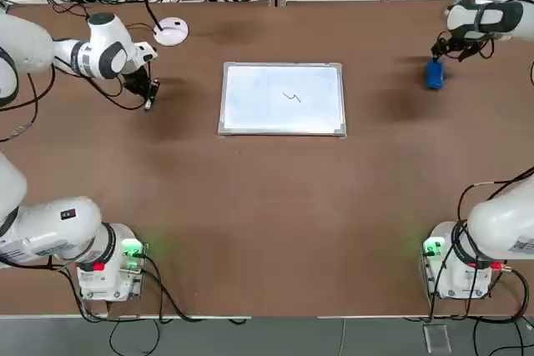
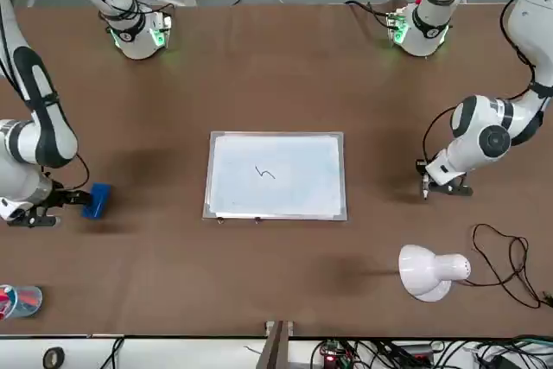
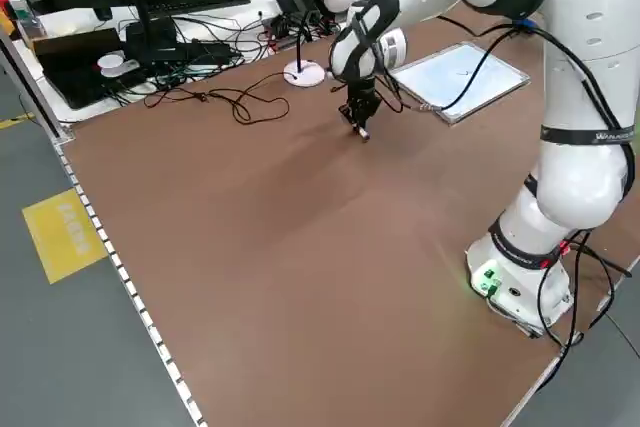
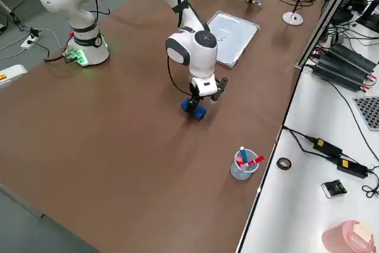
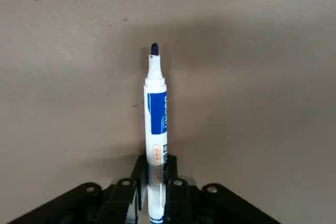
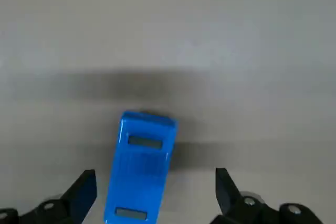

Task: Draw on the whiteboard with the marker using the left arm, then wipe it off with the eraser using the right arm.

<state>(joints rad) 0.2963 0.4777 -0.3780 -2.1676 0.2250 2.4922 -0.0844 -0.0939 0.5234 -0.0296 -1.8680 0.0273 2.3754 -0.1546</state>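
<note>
The small dark squiggle (image 2: 265,173) is a thin line on a clean whiteboard (image 2: 298,174). It will wipe off completely when I rub the blue eraser across it.
The whiteboard (image 1: 250,102) lies flat mid-table with a small dark squiggle on it (image 2: 265,174). My left gripper (image 1: 150,99) is off to the board's left, low over the bare table, and shut on the marker (image 5: 156,124). The marker's white body with a blue label sticks out from the fingers, its dark tip pointing away from them, roughly level with the table. The blue eraser (image 1: 434,74) lies on the table to the board's right. My right gripper (image 6: 155,192) hangs just above it, open, with the fingers still higher than the eraser's top (image 6: 140,166) and not touching it.
A white desk lamp (image 2: 429,271) with a black cable stands at the far edge behind the left gripper. A clear cup of pens (image 2: 19,300) sits at the far corner on the right arm's side. Both arm bases (image 1: 113,268) stand at the near edge.
</note>
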